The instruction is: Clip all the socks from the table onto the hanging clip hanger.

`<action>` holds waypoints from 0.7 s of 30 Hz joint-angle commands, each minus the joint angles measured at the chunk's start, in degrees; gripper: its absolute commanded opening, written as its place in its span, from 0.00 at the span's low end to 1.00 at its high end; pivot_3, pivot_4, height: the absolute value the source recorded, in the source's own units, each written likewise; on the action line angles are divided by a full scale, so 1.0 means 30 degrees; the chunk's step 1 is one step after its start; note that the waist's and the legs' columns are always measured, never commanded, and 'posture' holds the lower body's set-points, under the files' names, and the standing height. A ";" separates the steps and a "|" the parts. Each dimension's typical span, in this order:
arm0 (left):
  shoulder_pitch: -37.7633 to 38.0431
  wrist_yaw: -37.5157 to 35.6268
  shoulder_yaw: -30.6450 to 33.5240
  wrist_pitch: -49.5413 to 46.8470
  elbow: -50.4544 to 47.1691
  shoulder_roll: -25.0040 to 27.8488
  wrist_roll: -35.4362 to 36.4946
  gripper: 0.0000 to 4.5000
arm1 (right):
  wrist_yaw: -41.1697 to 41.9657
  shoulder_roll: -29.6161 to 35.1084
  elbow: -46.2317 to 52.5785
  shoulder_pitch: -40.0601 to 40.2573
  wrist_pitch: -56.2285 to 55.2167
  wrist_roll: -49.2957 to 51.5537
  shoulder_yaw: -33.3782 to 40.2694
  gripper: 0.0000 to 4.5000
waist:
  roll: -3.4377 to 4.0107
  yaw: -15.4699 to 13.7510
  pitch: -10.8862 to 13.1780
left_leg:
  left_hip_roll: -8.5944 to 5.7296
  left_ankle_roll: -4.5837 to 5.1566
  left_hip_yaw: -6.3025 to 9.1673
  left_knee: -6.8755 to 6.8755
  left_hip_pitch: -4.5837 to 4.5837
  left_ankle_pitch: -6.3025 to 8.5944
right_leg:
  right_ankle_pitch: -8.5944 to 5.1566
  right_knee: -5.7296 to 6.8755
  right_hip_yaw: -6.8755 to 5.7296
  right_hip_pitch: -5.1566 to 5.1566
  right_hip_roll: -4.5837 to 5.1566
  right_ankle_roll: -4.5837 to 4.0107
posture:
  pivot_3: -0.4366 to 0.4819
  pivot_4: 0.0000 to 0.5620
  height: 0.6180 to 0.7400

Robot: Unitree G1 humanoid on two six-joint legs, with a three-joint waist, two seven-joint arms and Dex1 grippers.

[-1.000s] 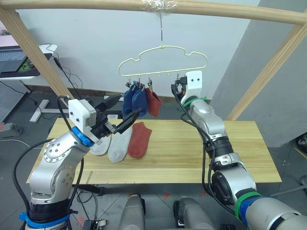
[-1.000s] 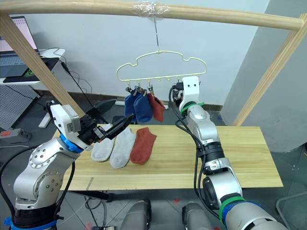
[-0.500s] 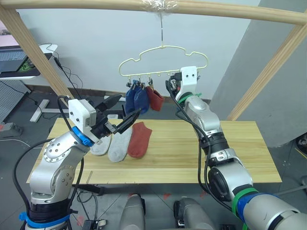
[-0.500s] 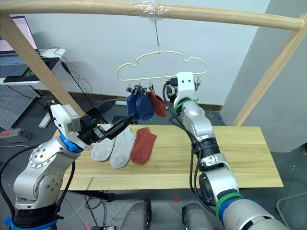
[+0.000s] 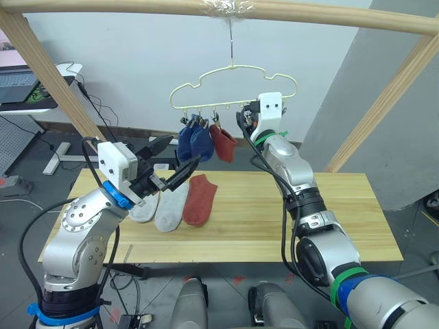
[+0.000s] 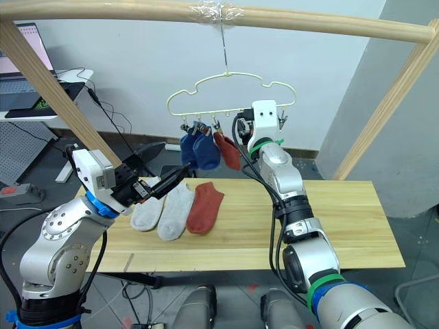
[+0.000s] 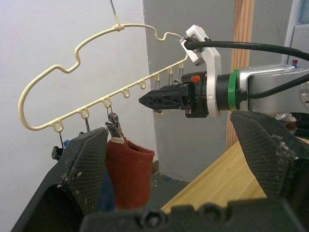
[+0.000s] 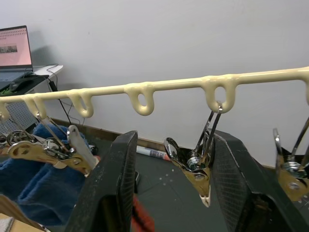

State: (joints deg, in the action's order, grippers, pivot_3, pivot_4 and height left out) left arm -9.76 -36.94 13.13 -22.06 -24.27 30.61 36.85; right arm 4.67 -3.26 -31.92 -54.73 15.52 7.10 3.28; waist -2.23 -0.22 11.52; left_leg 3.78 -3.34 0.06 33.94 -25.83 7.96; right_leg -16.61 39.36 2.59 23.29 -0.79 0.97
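Note:
My right gripper will make the loose rust-red sock [image 5: 199,201], once clipped, swing sideways when it pushes the sock's clip, because the clips hang from thin wire links [image 7: 169,76].
The pale-yellow clip hanger [image 5: 233,86] hangs from the wooden pole. Two blue socks [image 5: 194,142] and one rust-red sock [image 5: 223,142] are clipped to its left clips. On the table [image 5: 329,219] lie two light grey socks [image 5: 158,205] and a rust-red sock [image 5: 200,199], side by side at the left. My left gripper [image 5: 175,157] hovers open above them, holding nothing. My right gripper [image 5: 241,119] is raised to the hanger's bottom bar. It is open, and a bare metal clip [image 8: 198,166] hangs between its fingers [image 8: 113,188], close to one of them.
Slanted wooden frame poles stand at the left [image 5: 48,75] and right [image 5: 384,103] of the table. A desk with a laptop [image 5: 20,82] and floor cables lie behind on the left. The table's right half is bare wood.
My right gripper has risen and shifted left, from beside the hanger's right end up to its bottom bar. The hanging socks have swung a little. The left arm has stayed still.

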 commanded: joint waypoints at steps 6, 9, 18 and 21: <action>-0.0354 -0.0242 0.0188 0.0427 -0.0075 0.0123 -0.0055 1.00 | -0.0133 -0.0029 0.0024 -0.0613 -0.0574 0.0207 0.0309 0.50 | 0.0004 0.0001 0.0003 | 0.0001 0.0000 0.0000 -0.0002 0.0000 0.0000 | 0.0000 -0.0005 -0.0001 0.0000 0.0000 0.0000 | 0.62 0.35 1.00; -0.0207 -0.0332 0.0207 0.0493 -0.0105 0.0100 -0.0042 1.00 | -0.0177 -0.0024 -0.0022 -0.0614 -0.0610 0.0254 0.0374 0.50 | 0.0007 0.0002 0.0005 | 0.0000 0.0000 -0.0001 -0.0002 -0.0002 0.0000 | 0.0000 -0.0009 -0.0001 0.0000 0.0000 0.0001 | 0.62 0.35 1.00; -0.0115 -0.0222 0.0036 0.0404 -0.0377 -0.0107 -0.0065 1.00 | -0.0473 0.0139 -0.0381 -0.0800 -0.0886 0.0355 0.0607 0.39 | 0.0013 0.0001 0.0009 | 0.0001 0.0000 -0.0001 -0.0006 -0.0005 0.0000 | 0.0001 -0.0019 0.0000 0.0000 0.0000 -0.0001 | 0.62 0.35 1.00; -0.0070 -0.0210 0.0072 0.0362 -0.0418 -0.0107 -0.0040 1.00 | -0.0502 0.0167 -0.0499 -0.0867 -0.0995 0.0323 0.0618 0.39 | 0.0018 0.0005 0.0013 | 0.0001 0.0000 -0.0003 -0.0006 -0.0007 0.0000 | 0.0000 -0.0028 0.0002 0.0000 0.0000 0.0000 | 0.62 0.35 1.00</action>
State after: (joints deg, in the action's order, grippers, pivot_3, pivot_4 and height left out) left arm -9.92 -37.67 13.13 -21.83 -23.87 30.28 36.67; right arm 3.41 -2.86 -34.15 -55.23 14.08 7.82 4.60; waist -2.18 -0.20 11.56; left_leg 3.78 -3.33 0.05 33.91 -25.85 7.96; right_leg -16.61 39.28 2.60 23.29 -0.79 0.97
